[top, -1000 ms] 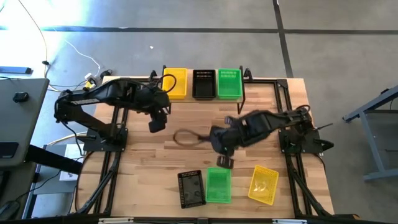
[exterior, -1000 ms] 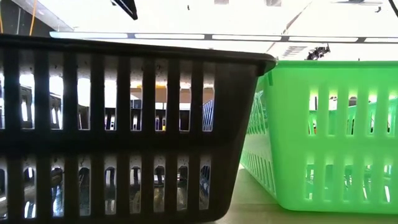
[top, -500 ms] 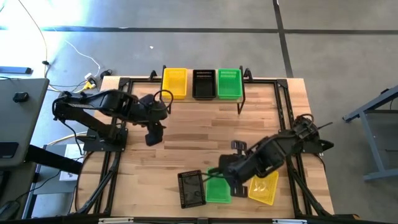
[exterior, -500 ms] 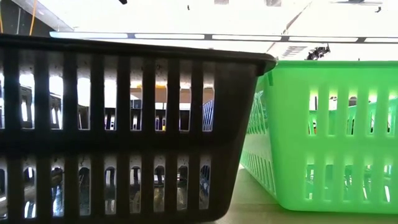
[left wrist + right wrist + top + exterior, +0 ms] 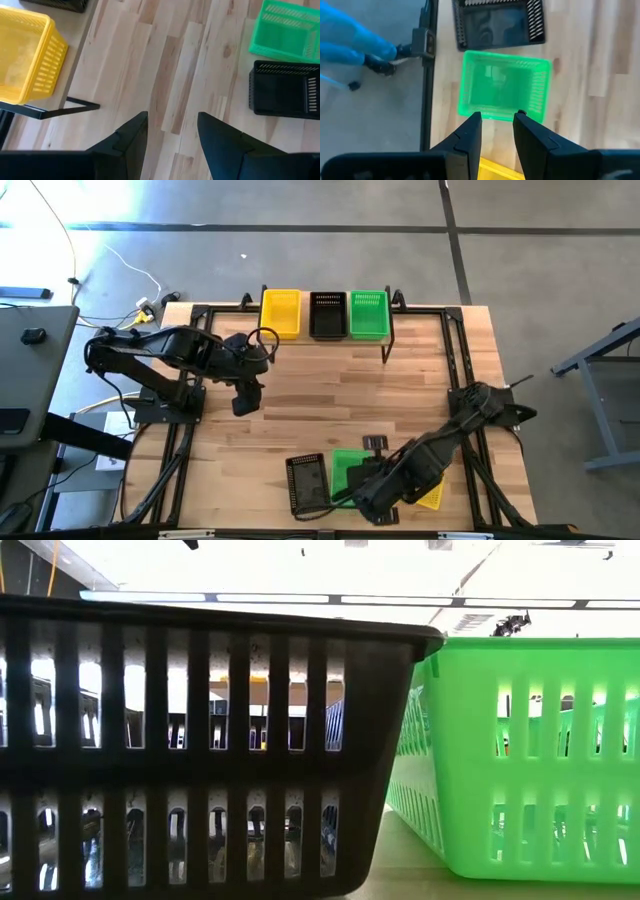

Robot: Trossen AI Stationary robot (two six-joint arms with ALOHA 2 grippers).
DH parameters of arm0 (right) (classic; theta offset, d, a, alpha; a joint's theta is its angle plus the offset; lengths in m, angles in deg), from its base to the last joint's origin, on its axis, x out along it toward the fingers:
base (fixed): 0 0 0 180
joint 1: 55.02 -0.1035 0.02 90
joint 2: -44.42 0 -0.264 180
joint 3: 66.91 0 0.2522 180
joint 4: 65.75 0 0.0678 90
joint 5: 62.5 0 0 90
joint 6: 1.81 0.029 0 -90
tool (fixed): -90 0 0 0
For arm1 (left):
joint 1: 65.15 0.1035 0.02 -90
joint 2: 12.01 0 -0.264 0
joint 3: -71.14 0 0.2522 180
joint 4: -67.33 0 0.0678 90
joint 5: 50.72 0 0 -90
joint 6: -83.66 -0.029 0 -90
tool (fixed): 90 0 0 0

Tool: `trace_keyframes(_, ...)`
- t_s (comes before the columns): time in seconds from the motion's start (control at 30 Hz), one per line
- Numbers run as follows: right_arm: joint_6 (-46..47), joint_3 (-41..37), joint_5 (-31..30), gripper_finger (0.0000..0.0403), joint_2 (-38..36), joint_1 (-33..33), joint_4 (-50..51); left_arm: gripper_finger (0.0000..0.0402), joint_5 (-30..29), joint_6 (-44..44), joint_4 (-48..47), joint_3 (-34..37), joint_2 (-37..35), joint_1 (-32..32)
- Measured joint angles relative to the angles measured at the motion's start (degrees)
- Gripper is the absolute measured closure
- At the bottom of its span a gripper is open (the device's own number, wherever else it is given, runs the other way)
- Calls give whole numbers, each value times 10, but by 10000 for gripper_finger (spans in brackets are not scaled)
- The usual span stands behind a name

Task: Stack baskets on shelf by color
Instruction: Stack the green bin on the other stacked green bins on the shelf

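Clear wood (image 5: 447,85) is beside the green basket's front rim (image 5: 463,84), and my open fingers line up across it. My right gripper should continue toward that rim and close there.
On the shelf (image 5: 325,340) at the far edge stand a yellow basket (image 5: 281,312), a black basket (image 5: 328,314) and a green basket (image 5: 368,313). Near the front edge a black basket (image 5: 306,483), a green basket (image 5: 345,472) and a yellow basket (image 5: 434,497) rest on the table. My right gripper (image 5: 365,492) hangs open above the green basket's (image 5: 502,87) edge beside the yellow one (image 5: 495,171), apart from both. My left gripper (image 5: 245,398) hovers open over bare table left of centre (image 5: 172,120). The low view shows the black basket (image 5: 200,740) and green basket (image 5: 520,750) close up.
Black metal frame rails (image 5: 185,450) run along the table's left and right sides. The near black basket (image 5: 285,90) and near green basket (image 5: 290,30) lie close together. Bare wood (image 5: 330,395) stretches between the shelf and the near baskets.
My right gripper has swung from the middle of the table toward the near edge and sunk a little, ending over the near green basket. My left gripper has drifted a short way from the shelf toward the near edge. No basket has moved.
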Motion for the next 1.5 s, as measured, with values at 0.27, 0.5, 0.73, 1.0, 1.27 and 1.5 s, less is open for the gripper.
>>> trace_keyframes(0.27,-4,0,52,304,51,-4,-31,240,11,6,-1,0,0,0)
trace_keyframes(0.5,38,0,80,304,94,-7,-49,240,18,7,-1,0,0,0)
trace_keyframes(0.73,82,0,82,304,135,-17,-86,240,24,15,-1,0,0,-3)
trace_keyframes(1.0,86,0,50,304,180,-27,-99,240,31,12,-1,0,0,-10)
trace_keyframes(1.27,100,0,20,304,197,-27,-96,240,30,1,-1,0,0,-14)
trace_keyframes(1.5,101,0,24,304,208,-23,-100,240,28,-5,-1,0,0,-14)
